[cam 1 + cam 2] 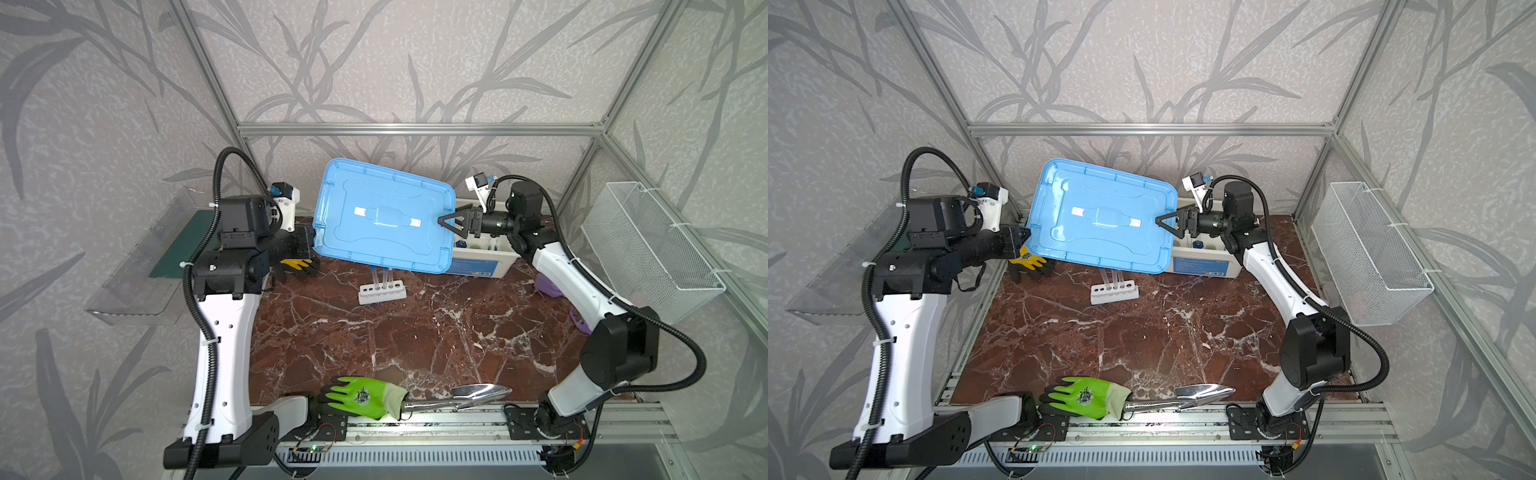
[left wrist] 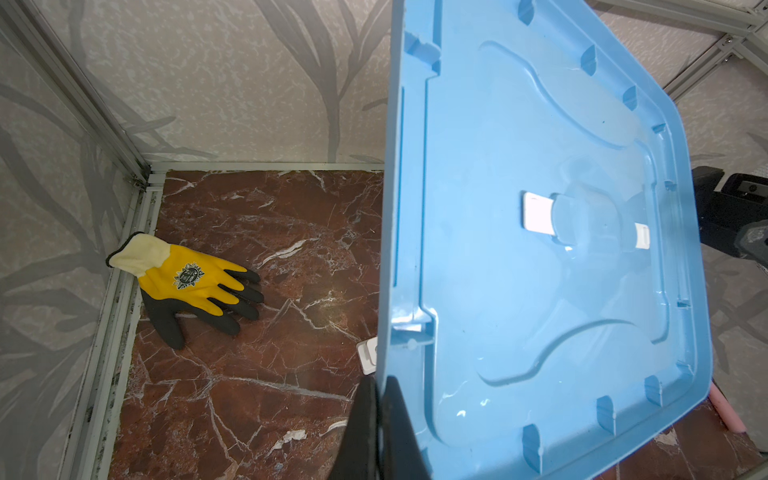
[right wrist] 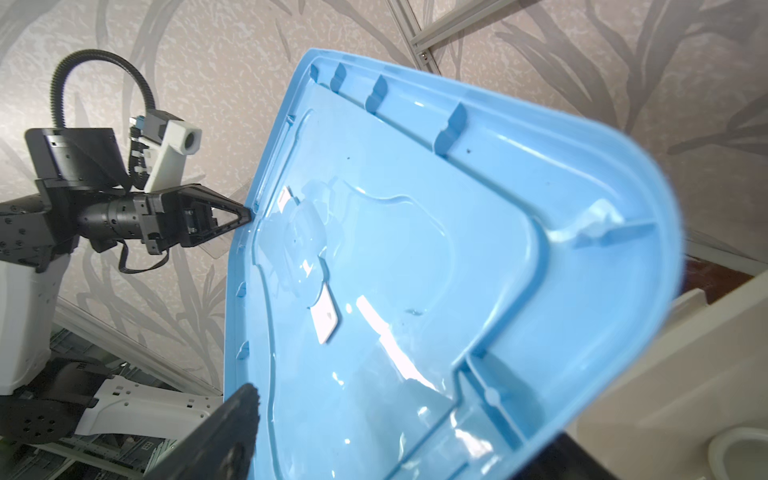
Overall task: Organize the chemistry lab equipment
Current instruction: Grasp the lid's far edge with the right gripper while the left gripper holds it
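The robot's right gripper should take the lid's edge (image 1: 453, 200) above the white box and flip the lid over for the left gripper, because the blue lid's ribbed bottom side (image 1: 384, 236) faces up.
A blue lid (image 1: 382, 216) hangs tilted above the table's back, its left rim pinched by my left gripper (image 2: 379, 380), which is shut on it. My right gripper (image 1: 440, 221) stands open at the lid's right edge. In the right wrist view the lid (image 3: 415, 249) lies between its wide-apart fingers. Beneath the lid's right side sits a white box (image 1: 482, 259) with a blue-capped bottle (image 1: 460, 244) inside. In front stands the white rack (image 1: 382, 293) with clear test tubes (image 1: 385, 276) upright in it, their tops hidden by the lid.
A yellow glove (image 1: 297, 266) lies at the back left, below the lid's left edge. At the front edge lie a green glove (image 1: 361, 397) and a metal trowel (image 1: 473, 392). A wire basket (image 1: 648, 245) hangs on the right wall. A purple object (image 1: 548, 286) lies by the right arm.
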Robot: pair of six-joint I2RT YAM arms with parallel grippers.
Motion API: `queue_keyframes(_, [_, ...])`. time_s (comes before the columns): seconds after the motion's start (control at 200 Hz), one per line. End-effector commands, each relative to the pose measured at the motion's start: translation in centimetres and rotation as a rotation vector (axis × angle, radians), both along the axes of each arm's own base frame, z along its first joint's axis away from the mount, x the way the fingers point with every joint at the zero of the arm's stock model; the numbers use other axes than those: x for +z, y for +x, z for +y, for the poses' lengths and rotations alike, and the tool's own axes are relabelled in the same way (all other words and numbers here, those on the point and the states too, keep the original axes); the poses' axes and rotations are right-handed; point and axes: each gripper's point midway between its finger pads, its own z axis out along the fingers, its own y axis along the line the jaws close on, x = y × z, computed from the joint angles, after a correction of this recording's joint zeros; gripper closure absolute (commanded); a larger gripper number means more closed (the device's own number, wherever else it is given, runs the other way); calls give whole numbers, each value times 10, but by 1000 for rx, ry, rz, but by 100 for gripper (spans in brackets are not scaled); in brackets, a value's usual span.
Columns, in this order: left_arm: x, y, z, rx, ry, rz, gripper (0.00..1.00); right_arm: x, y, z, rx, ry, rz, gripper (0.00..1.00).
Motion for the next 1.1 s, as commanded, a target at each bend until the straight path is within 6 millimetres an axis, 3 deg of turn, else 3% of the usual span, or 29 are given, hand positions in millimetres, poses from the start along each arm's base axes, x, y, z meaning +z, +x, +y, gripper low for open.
queue_keyframes(0.0, [14, 1, -8, -34, -33, -62, 100, 13, -12, 8, 72, 58, -23, 15])
queue_keyframes(0.315, [-1, 16, -15, -45, -46, -48, 100, 6, -14, 12, 68, 45, 3, 33])
queue_keyframes(0.64, [-11, 32, -29, -68, -33, -43, 97, 1, -7, 11, 32, 50, 45, 68])
queue_keyframes(0.8, [-10, 40, -37, -82, -40, -54, 89, 6, -1, 8, -17, 52, 48, 76])
queue_keyframes(0.905, [-11, 45, -41, -86, -42, -55, 83, 12, 0, 4, -63, 25, 22, 77])
queue_keyframes(1.025, [-10, 48, -40, -73, -37, -64, 72, 14, 0, -5, -128, -54, -23, 78])
queue_keyframes(1.095, [-9, 50, -36, -56, -29, -69, 60, 17, 0, -13, -186, -114, -65, 79])
